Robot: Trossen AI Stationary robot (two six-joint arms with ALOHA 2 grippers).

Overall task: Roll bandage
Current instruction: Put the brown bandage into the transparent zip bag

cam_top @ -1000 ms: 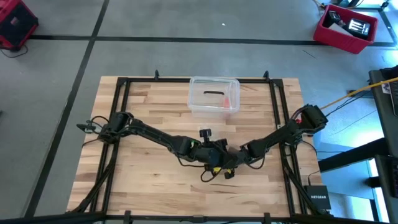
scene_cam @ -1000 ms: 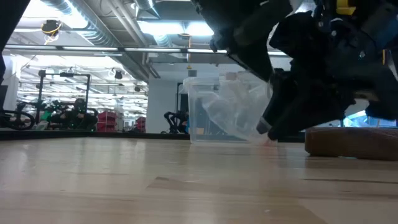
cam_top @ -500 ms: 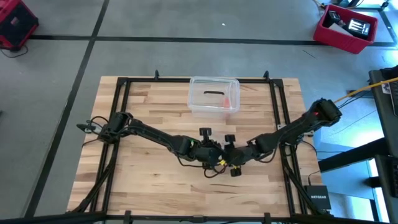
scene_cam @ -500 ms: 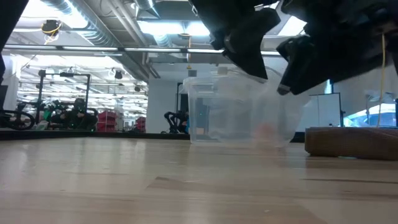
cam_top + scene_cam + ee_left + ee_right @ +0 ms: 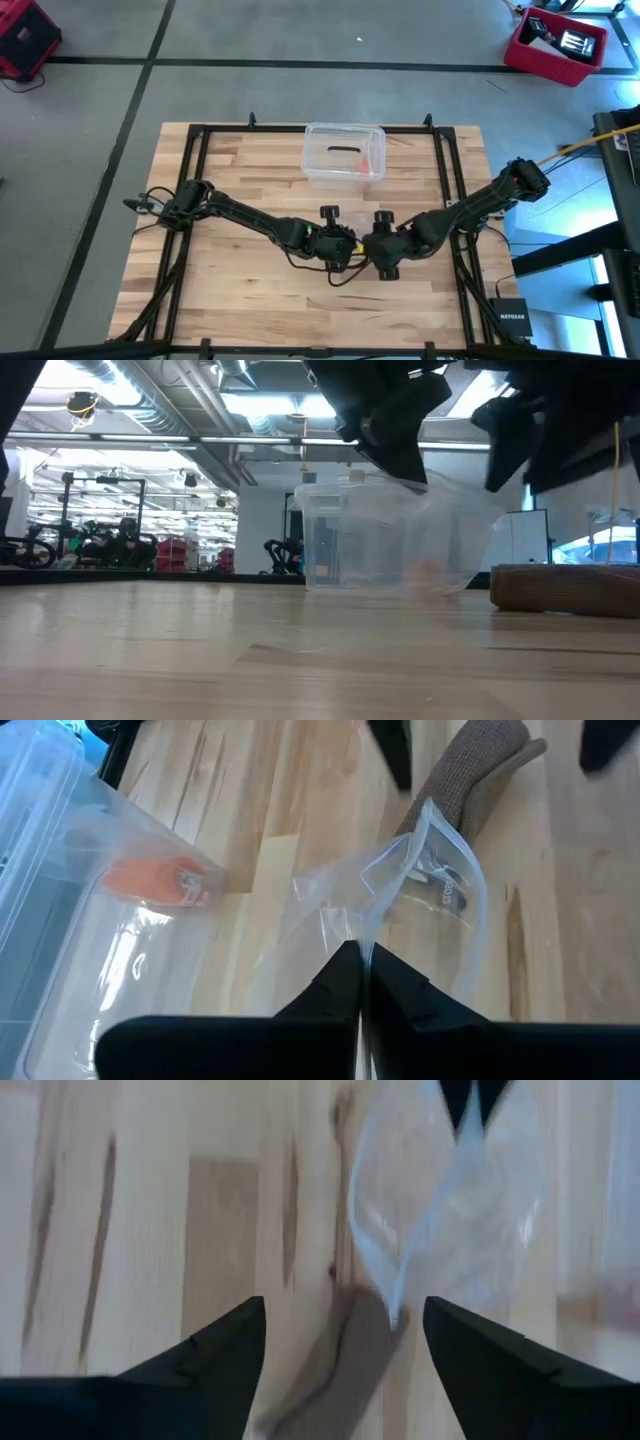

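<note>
The clear plastic bag's rims bow apart (image 5: 400, 1210), so the whole bandage (image 5: 342, 1365) will fit into the clear plastic bag when the robot lowers the bandage inside.
The bandage (image 5: 478, 772) is a brown roll lying on its side on the wooden table, also seen in the low view (image 5: 565, 588). A clear plastic bag (image 5: 430, 890) hangs beside it with my left gripper (image 5: 362, 952) shut on it, near the table's middle (image 5: 350, 250). My right gripper (image 5: 345, 1310) stands open above the bandage and the bag, pointing steeply down, with nothing between its fingers. In the high view the right gripper (image 5: 385, 265) sits just right of the left one. My left gripper pinches the clear bag by a creased edge (image 5: 374, 925) between its two shut fingertips. The fingers slant downward from the table's left side. The bag hangs slack below and beyond them, reaching as far as the bandage; whether its lower end lies on the table I cannot tell.
A clear plastic box (image 5: 345, 155) with an orange item inside stands at the table's far middle, just behind the grippers. A black frame (image 5: 195, 150) runs around the tabletop. Bare wood lies toward the near edge (image 5: 250, 660).
My right gripper has risen from just above the table beside the bandage, tipped to point more steeply down, and opened. It has come away from the bag. The bag, bunched up before, now hangs spread out from the left gripper.
</note>
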